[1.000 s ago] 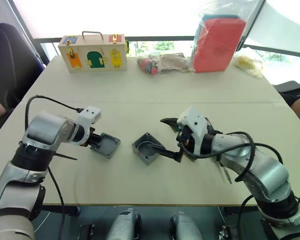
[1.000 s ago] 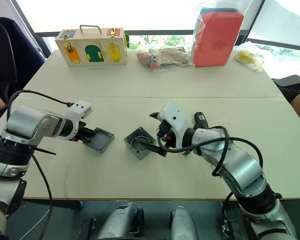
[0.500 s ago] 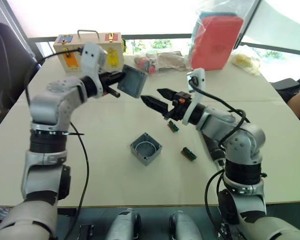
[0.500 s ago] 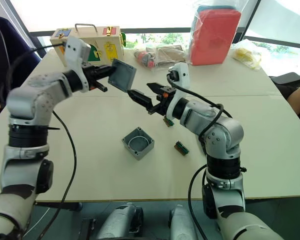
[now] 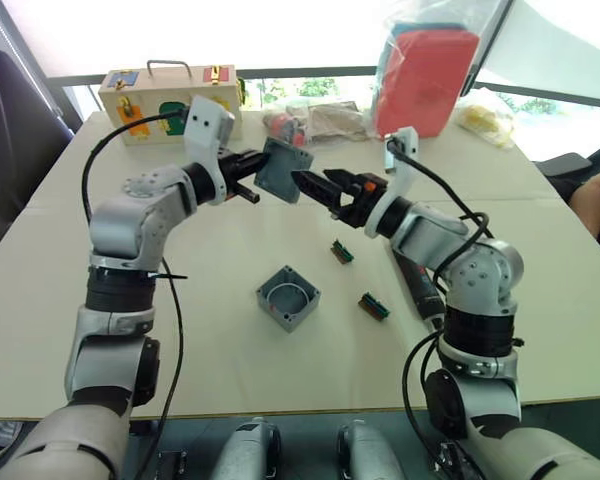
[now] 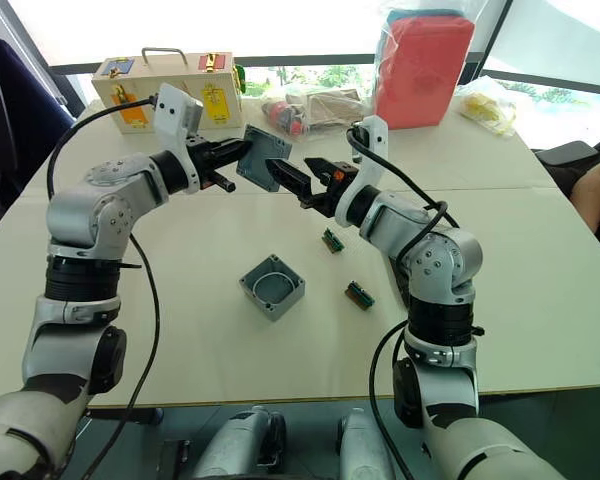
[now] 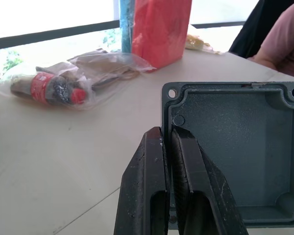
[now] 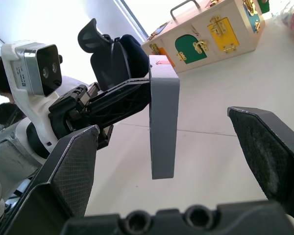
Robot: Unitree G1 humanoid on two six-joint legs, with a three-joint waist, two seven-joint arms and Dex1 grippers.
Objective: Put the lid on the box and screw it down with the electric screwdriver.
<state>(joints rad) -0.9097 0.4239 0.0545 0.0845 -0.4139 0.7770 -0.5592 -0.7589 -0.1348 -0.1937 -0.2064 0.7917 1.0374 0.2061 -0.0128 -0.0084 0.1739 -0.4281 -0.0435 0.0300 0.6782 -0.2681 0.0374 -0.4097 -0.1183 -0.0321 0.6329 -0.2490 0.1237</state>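
Observation:
I expect the grey lid to sit on top of the box's rim, a little crooked, when I lower it, because the lid is as broad as the open box.
The grey lid hangs upright in the air, behind and above the box. My left gripper is shut on its rim, beside a corner screw hole, and its fingers clamp that edge. My right gripper is open; one of its fingers stands on each side of the lid, which is seen edge-on and does not touch them. The open grey box sits on the table below. The black electric screwdriver lies on the table by my right arm.
Two small green-and-brown circuit boards lie right of the box. At the far edge stand a wooden case, a clear bag of items, a red bag and a yellow bag. A person's arm is at right.
My left gripper has lifted the lid off the table and carried it toward the middle. My right gripper has left the box, risen and closed in until its open fingers flank the lid.

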